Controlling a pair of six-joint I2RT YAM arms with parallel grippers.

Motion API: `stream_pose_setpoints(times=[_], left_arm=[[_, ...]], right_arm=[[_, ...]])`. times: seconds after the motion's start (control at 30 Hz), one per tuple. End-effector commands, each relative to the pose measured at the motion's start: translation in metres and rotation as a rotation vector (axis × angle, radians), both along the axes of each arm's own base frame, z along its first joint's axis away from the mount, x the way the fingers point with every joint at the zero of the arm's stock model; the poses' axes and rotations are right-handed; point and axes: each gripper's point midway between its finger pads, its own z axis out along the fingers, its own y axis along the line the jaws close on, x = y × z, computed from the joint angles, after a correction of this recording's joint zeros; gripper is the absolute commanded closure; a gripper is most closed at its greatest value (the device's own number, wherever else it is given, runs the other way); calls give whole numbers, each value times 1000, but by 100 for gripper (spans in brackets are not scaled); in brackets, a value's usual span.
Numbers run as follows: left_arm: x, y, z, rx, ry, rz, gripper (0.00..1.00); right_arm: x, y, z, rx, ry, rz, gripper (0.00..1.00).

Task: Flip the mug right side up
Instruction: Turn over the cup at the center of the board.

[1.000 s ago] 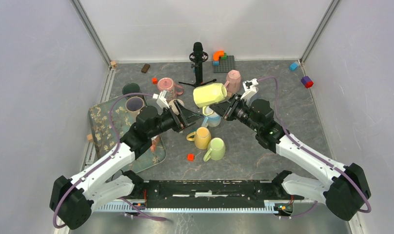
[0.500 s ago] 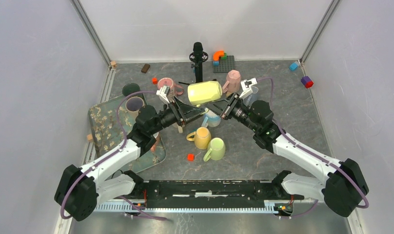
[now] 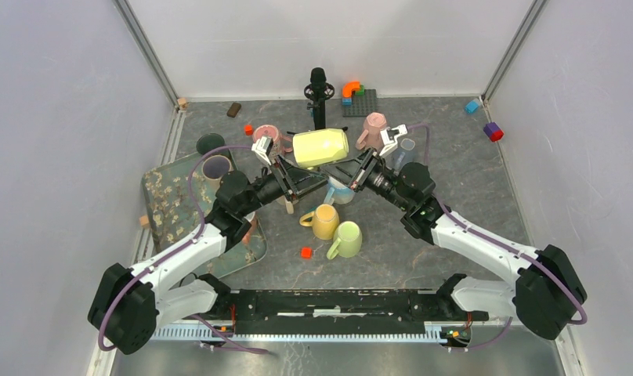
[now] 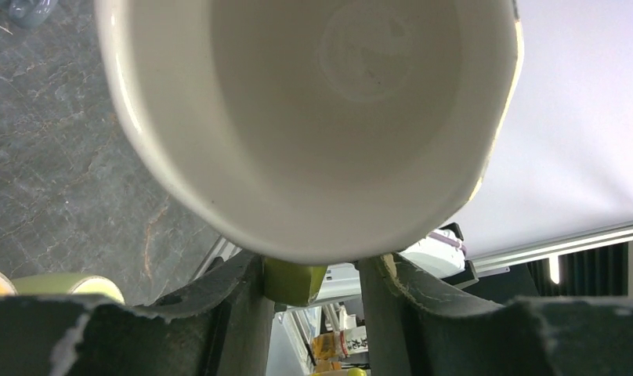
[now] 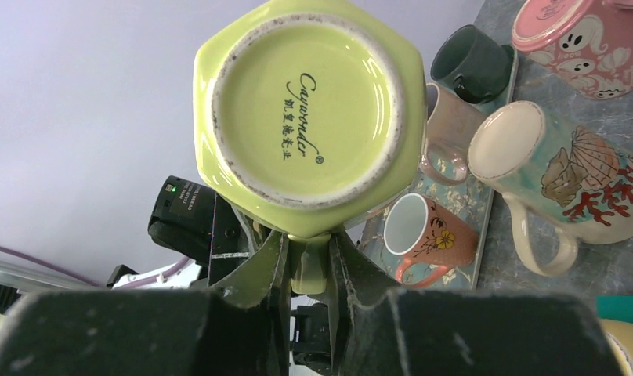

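Note:
I should finish closing my left gripper on the mug's handle [image 4: 294, 280] before my right gripper lets go, because my right gripper is shut on the mug's handle while my left gripper's fingers still stand loose around the handle.
A yellow-green hexagonal mug [image 3: 320, 147] hangs in the air on its side above the middle of the table, its base toward the right arm and its mouth toward the left arm. My right gripper [image 3: 351, 168] is shut on the mug's handle [image 5: 309, 270], and the mug's stamped base [image 5: 305, 110] fills the right wrist view. My left gripper [image 3: 307, 174] sits at the mug's mouth [image 4: 313, 117]. Its jaws straddle the same handle [image 4: 294, 282]: one finger touches it, the other stands apart with a gap.
Below the held mug stand a blue-banded mug [image 3: 338, 192], a yellow mug [image 3: 325, 222] and a green mug [image 3: 346, 239]. Pink mugs [image 3: 374, 129] [image 3: 268, 138] and a black stand [image 3: 319, 94] are behind. A floral tray [image 3: 172, 215] lies left, with cups on it.
The right arm has carried the mug leftward. My left gripper has come up to the mug's mouth, and its jaws have narrowed around the handle.

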Motion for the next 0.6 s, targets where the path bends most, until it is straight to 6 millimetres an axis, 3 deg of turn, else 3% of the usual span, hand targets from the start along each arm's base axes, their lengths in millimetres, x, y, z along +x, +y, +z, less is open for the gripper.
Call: stream_pose_setpoints(times=[0.0, 0.2, 0.57], left_arm=[[-9, 0, 27, -72, -56, -41, 53], [-10, 1, 31, -79, -71, -38, 62], [-10, 2, 33, -64, -89, -26, 98]], right_arm=[[-13, 2, 49, 125, -129, 41, 100], [-16, 2, 51, 129, -131, 54, 100], [-20, 5, 42, 106, -129, 64, 100]])
